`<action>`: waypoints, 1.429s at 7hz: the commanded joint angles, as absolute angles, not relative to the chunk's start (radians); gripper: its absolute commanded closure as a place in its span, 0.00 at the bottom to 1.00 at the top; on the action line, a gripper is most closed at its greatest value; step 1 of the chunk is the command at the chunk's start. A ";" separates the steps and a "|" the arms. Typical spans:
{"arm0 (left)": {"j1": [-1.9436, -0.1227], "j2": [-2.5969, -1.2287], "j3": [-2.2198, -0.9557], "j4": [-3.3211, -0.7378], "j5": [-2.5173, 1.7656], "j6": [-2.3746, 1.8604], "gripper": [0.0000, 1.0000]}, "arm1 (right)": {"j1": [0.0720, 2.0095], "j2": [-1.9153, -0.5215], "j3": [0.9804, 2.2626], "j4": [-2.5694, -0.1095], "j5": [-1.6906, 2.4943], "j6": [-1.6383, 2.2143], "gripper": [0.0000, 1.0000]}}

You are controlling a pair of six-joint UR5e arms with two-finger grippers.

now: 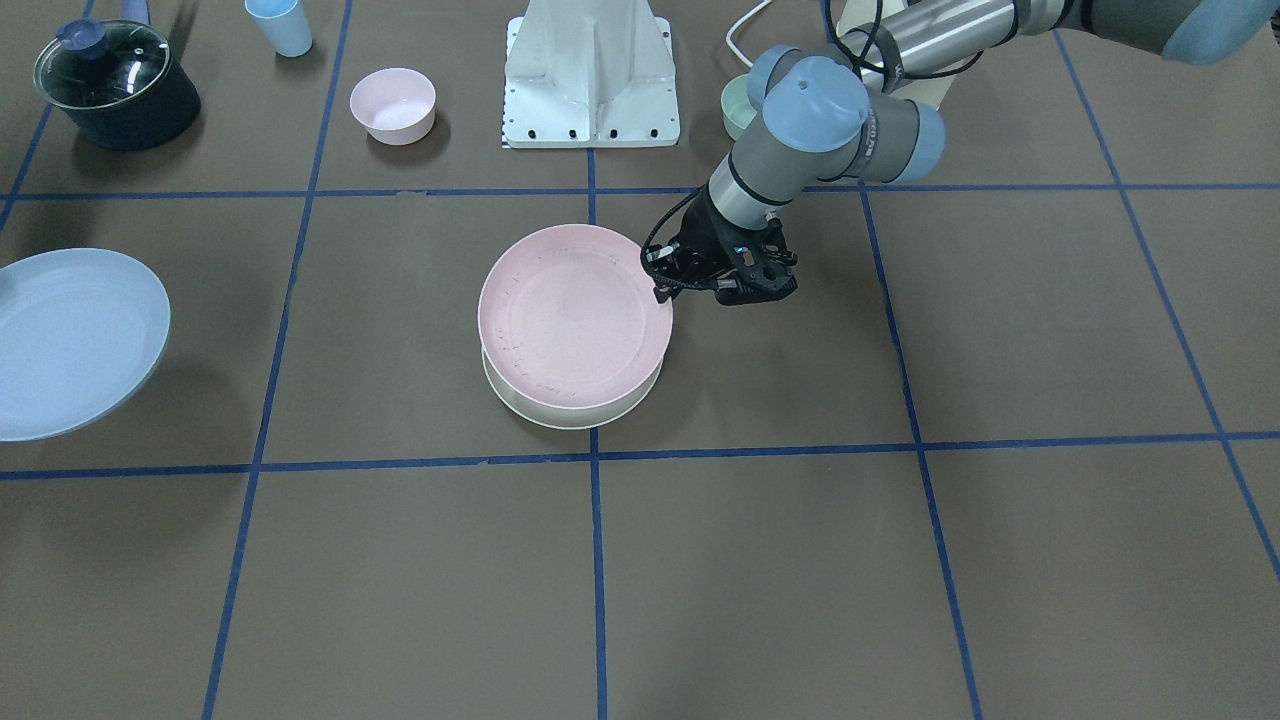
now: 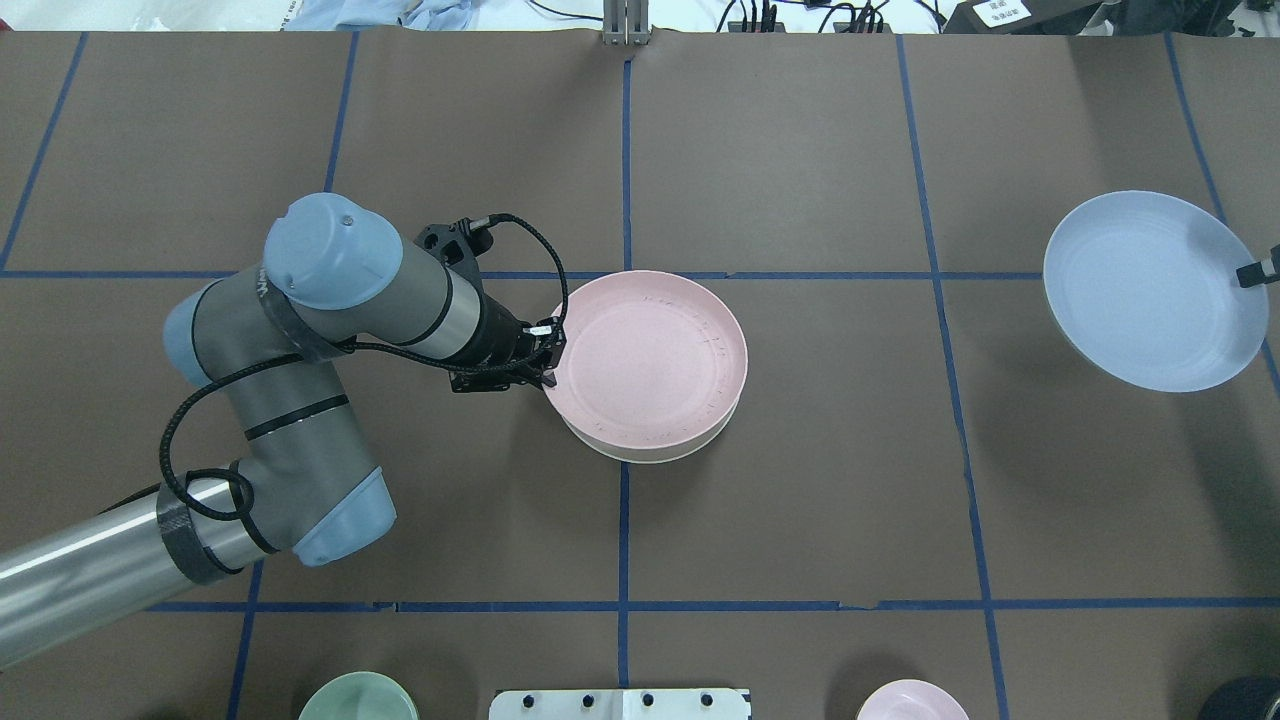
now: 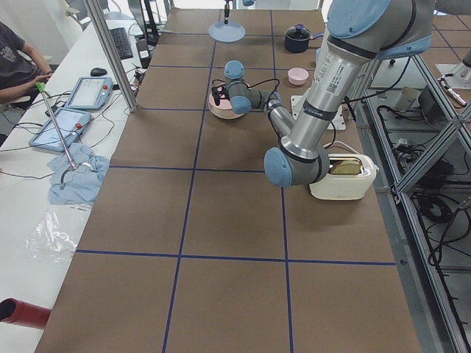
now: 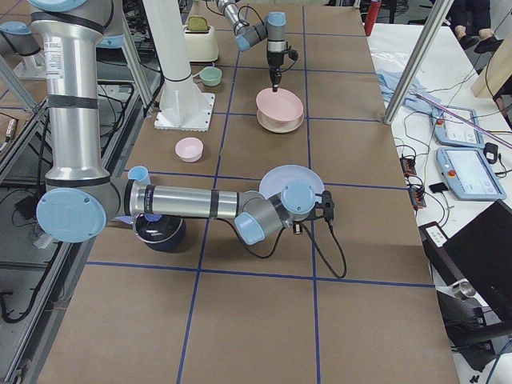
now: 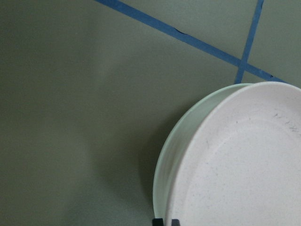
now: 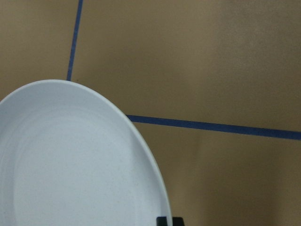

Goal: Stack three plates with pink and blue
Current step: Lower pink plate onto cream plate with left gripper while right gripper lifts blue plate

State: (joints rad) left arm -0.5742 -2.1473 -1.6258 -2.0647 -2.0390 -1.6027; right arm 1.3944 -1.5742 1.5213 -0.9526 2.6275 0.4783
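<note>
My left gripper is holding the pink plate off-center over the cream-white plate [image 1: 573, 416]. It should set the pink plate [image 1: 573, 326] in place and move away before the blue plate comes next.
The pale pink plate [image 1: 575, 315] [image 2: 650, 355] is held just above the cream-white plate [image 1: 560, 415] [image 2: 650, 458] at the table's middle. My left gripper [image 1: 662, 290] [image 2: 548, 372] is shut on the pink plate's rim, seen close in the left wrist view [image 5: 244, 165]. My right gripper [image 2: 1250, 272] is shut on the rim of the light blue plate [image 2: 1150, 290] [image 1: 70, 340] and holds it tilted above the table, off to my right. The blue plate covers the lower left of the right wrist view [image 6: 70, 165].
Near the robot base [image 1: 590, 75] stand a small pink bowl [image 1: 393, 105], a mint-green bowl [image 2: 358, 698], a dark pot with a glass lid [image 1: 115, 85] and a blue cup [image 1: 280, 25]. A toaster [image 3: 342, 176] stands by the left arm's base.
</note>
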 commanded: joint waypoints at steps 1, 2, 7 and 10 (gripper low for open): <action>-0.569 -2.161 -1.544 -2.144 -1.999 -1.597 1.00 | 1.396 -1.574 1.578 -0.953 2.632 0.573 1.00; -0.569 -2.161 -1.540 -2.163 -1.999 -1.588 1.00 | 1.394 -1.572 1.578 -0.951 2.634 0.574 1.00; -0.589 -2.139 -1.587 -2.164 -1.991 -1.577 0.00 | 1.372 -1.511 1.612 -0.953 2.634 0.678 1.00; -0.720 -2.016 -1.755 -2.053 -2.043 -1.320 0.00 | 1.200 -1.358 1.664 -0.954 2.603 0.990 1.00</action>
State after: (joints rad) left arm -0.6612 -2.0512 -1.7021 -2.1120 -2.0135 -1.4295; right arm 1.2838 -1.4272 1.6462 -0.9529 2.6201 0.8567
